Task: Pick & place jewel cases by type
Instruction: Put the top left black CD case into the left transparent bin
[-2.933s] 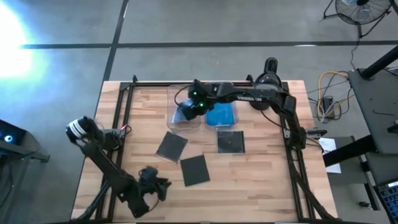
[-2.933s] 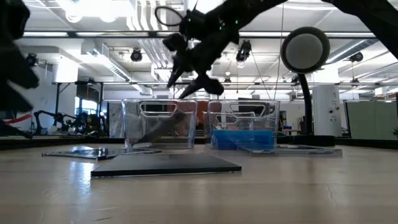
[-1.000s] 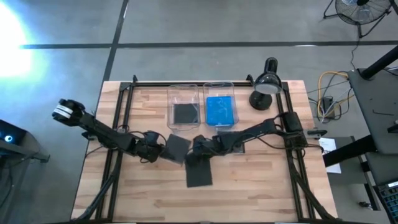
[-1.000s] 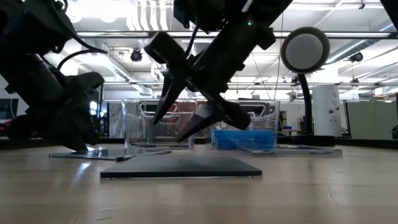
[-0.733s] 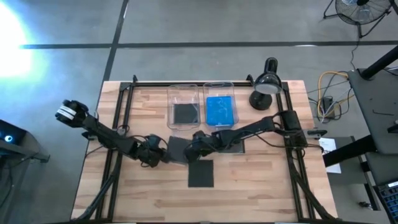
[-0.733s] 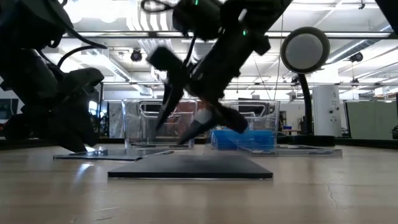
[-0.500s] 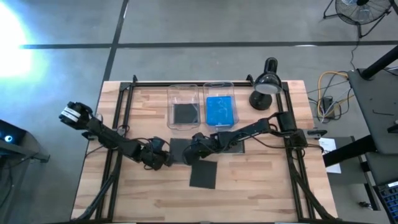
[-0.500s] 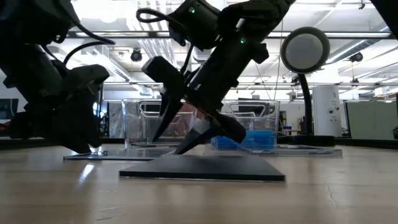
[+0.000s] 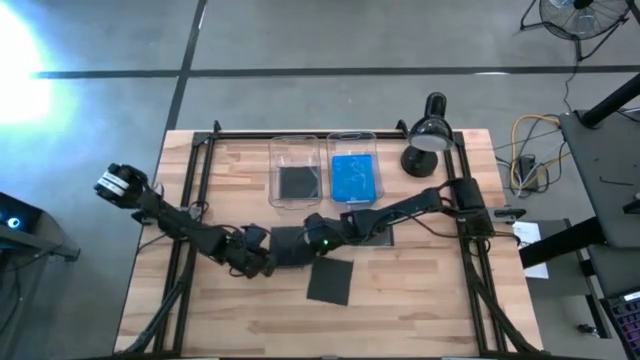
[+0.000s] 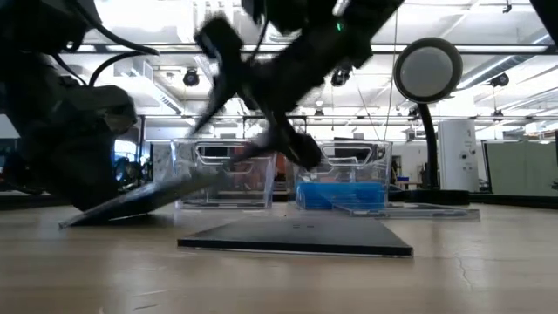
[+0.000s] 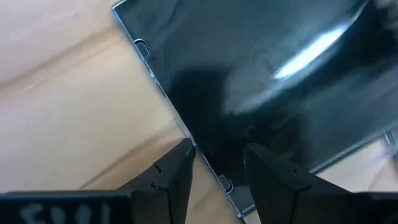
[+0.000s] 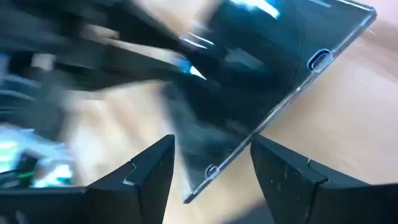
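Next, I tip the dark jewel case (image 10: 144, 201) steeper against my left gripper before pinching its raised edge (image 12: 258, 129), because it leans too flat for my right gripper's fingers.
A dark jewel case (image 9: 288, 246) lies between my two grippers. In the low view this case (image 10: 139, 201) is tilted, its left edge on the table and its right edge raised. My left gripper (image 9: 262, 260) (image 11: 217, 168) is open at its left edge. My right gripper (image 9: 313, 243) (image 12: 211, 168) is open at its right edge. A second dark case (image 9: 330, 282) (image 10: 296, 237) lies flat nearer the near edge. A third dark case (image 9: 372, 226) lies under the right arm. Another dark case (image 9: 297, 182) sits in the left clear bin, and blue cases (image 9: 354, 178) in the right one. My left gripper comes slanting down from the table's left. Its open fingers (image 11: 177, 171) straddle the case's left edge (image 11: 205, 155), which rests on the table. Whether they press on it, I cannot tell. My right gripper comes slanting down from the table's right. The case's right edge (image 12: 249, 146) lies between its open fingers (image 12: 152, 171), raised off the table. Blur hides which finger touches it.
Two clear bins (image 9: 297, 150) (image 9: 352, 140) stand side by side near the far edge. A black desk lamp (image 9: 428, 135) stands at the far right. A black frame (image 9: 205, 150) runs along the table's sides. Bare wood (image 9: 420, 300) shows toward the near edge.
My left gripper has moved toward the near edge and right, my right gripper slightly left and up, both at the middle dark case. That case lay flat; now its right edge is tipped up while its left edge stays down. The near dark case has slid right and turned a little.
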Tool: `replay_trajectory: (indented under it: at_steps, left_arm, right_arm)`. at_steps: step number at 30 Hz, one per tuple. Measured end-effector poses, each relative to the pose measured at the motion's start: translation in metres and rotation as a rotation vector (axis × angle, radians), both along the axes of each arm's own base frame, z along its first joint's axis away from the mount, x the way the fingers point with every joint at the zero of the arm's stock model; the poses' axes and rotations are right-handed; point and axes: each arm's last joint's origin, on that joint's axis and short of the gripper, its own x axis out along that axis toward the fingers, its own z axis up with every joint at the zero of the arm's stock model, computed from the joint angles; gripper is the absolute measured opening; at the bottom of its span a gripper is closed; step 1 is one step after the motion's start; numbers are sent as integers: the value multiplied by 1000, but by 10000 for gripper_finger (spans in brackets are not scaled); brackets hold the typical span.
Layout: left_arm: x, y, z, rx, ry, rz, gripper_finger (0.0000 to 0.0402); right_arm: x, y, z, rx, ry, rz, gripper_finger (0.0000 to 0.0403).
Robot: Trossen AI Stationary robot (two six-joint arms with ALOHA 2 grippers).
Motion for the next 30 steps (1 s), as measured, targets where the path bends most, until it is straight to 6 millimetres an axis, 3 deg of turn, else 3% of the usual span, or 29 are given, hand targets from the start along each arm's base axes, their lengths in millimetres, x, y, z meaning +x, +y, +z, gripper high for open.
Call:
replay_trajectory:
  at_steps: [3,9,14,20,30]
  left_arm:
    - [-3,-1,-1,-3,7,-15,129]
    - [-4,-2,-2,-9,-7,-8,129]
    - [-5,-3,-1,-11,-13,0,129]
    - [-1,-7,4,-15,-32,-1,128]
    - [3,-16,12,-31,-64,-51,128]
  right_arm:
    - [3,0,14,-14,-57,26,206]
    - [8,3,22,-46,-94,65,206]
    - [-5,-1,7,-80,115,2,206]
    - [-9,0,-20,-84,224,46,206]
    - [-1,-2,-37,-105,199,55,205]
